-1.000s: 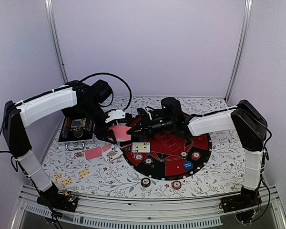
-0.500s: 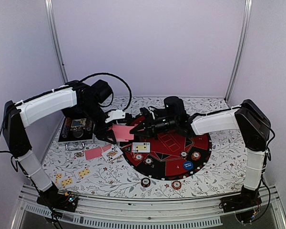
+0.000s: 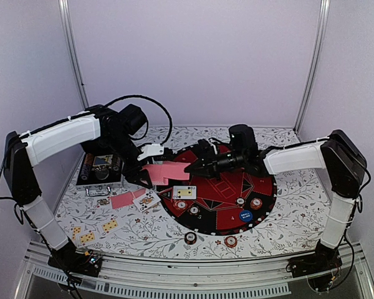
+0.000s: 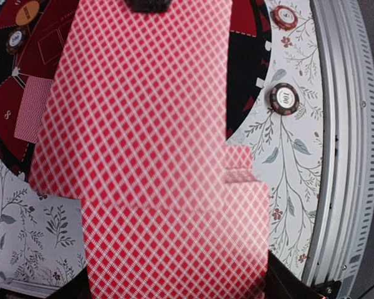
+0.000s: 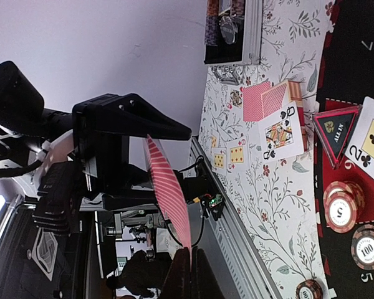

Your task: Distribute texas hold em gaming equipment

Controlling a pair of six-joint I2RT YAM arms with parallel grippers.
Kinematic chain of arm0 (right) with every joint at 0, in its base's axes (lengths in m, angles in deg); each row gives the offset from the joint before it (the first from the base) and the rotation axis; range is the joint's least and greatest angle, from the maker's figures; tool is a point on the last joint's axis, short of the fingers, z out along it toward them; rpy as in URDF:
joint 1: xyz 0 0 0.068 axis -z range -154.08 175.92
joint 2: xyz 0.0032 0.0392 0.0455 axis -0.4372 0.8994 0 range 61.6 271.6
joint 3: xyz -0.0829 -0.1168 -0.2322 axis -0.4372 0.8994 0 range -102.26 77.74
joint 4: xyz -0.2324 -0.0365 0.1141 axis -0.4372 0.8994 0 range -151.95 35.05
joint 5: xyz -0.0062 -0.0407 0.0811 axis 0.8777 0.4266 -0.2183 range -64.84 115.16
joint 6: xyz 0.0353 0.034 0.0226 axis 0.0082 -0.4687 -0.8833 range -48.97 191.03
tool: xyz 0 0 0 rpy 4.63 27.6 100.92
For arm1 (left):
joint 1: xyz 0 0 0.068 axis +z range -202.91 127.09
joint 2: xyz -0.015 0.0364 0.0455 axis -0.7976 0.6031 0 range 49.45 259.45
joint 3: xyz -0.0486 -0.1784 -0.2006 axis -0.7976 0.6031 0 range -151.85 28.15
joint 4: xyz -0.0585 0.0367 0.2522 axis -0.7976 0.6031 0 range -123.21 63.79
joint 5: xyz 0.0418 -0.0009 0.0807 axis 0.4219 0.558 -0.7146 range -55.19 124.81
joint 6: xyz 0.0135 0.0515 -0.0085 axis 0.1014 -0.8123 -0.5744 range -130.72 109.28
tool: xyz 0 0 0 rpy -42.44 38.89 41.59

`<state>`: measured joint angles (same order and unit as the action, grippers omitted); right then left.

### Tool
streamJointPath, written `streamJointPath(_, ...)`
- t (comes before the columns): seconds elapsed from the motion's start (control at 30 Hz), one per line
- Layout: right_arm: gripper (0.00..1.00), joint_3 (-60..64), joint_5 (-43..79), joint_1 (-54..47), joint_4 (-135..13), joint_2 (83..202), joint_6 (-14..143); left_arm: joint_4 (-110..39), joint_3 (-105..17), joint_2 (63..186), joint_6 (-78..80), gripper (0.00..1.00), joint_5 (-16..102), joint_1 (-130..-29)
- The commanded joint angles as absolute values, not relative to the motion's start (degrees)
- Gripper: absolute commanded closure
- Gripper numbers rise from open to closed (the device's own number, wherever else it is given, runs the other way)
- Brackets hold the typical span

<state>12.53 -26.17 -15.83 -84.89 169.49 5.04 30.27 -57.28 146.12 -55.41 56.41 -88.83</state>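
Note:
My right gripper holds one card's far end (image 3: 183,169), and the mat (image 3: 224,207) beside the blue button disc is open. I should go on pulling the card clear before I release there.
My left gripper (image 3: 143,177) hangs over the mat's left edge, shut on a stack of red-backed playing cards (image 4: 174,249). One card (image 3: 176,169) sticks out to the right of that stack, and my right gripper (image 3: 190,169) is shut on its far end. In the right wrist view this card (image 5: 167,190) shows its red back at a steep slant, rising from between the closed fingertips (image 5: 177,277). It fills about a third of the left wrist view (image 4: 137,106). A two of clubs (image 3: 184,192) lies face up on the mat, beside several poker chips (image 3: 181,204) and a blue button disc (image 3: 245,216).
The round black-and-red mat (image 3: 237,187) covers the table's middle. The open metal case (image 3: 100,168) stands at the back left. A face-down card (image 3: 121,200), a queen (image 3: 148,199) and two diamond cards (image 3: 110,225) lie left of the mat. Two chips (image 3: 191,237) sit near the front rail.
My right gripper closed on the top card and pulled back to the right, sliding the card partly off the stack. The left arm has stayed still.

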Motion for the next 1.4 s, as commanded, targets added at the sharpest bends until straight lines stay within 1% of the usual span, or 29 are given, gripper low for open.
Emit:
streamJointPath(0.0, 1.00, 15.57, -26.99, -13.62, -81.86, 163.96, 7.78, 30.67, -58.24, 146.20, -56.08, 0.61, 57.83, -88.59)
streamJointPath(0.17, 1.00, 19.98, -27.43, -10.27, -76.24, 160.28, 11.84, 30.92, -58.51, 146.19, -56.08, 0.61, 57.89, -88.59)
streamJointPath(0.4, 1.00, 29.55, -26.69, -4.32, -67.30, 155.06, 19.07, 31.32, -58.60, 146.28, -55.99, 0.62, 58.01, -88.59)
streamJointPath(0.63, 1.00, 33.15, -22.46, -2.43, -58.35, 155.15, 27.03, 31.50, -58.95, 146.52, -55.81, 0.62, 58.16, -88.59)
streamJointPath(0.83, 1.00, 33.32, -19.77, -2.14, -55.74, 157.58, 29.95, 31.99, -59.80, 146.89, -55.90, 0.62, 58.17, -88.68)
streamJointPath(0.9, 0.94, 32.64, -17.98, -2.18, -53.69, 158.12, 30.80, 32.00, -59.91, 146.97, -55.97, 0.62, 58.07, -88.76)
streamJointPath(0.97, 0.85, 31.73, -15.59, -2.17, -50.87, 158.27, 32.23, 32.02, -59.92, 147.18, -55.91, 0.62, 58.07, -88.77)
streamJointPath(1.0, 0.79, 31.27, -14.65, -2.18, -49.46, 158.00, 32.74, 32.08, -59.84, 147.14, -55.90, 0.63, 58.15, -88.77)
streamJointPath(1.07, 0.63, 30.04, -12.40, -2.20, -46.36, 156.98, 34.34, 32.10, -59.74, 147.19, -55.97, 0.63, 58.19, -88.77)
streamJointPath(1.13, 0.52, 28.73, -10.58, -2.12, -43.57, 155.60, 35.23, 32.00, -59.66, 147.16, -55.99, 0.63, 58.24, -88.77)
streamJointPath(1.27, 0.40, 24.95, -6.70, -2.18, -38.91, 150.91, 36.02, 31.89, -59.59, 147.02, -55.90, 0.63, 58.47, -88.77)
streamJointPath(1.37, 0.31, 21.98, -5.88, -2.37, -38.38, 148.71, 35.28, 31.78, -59.63, 146.93, -55.75, 0.62, 58.46, -88.77)
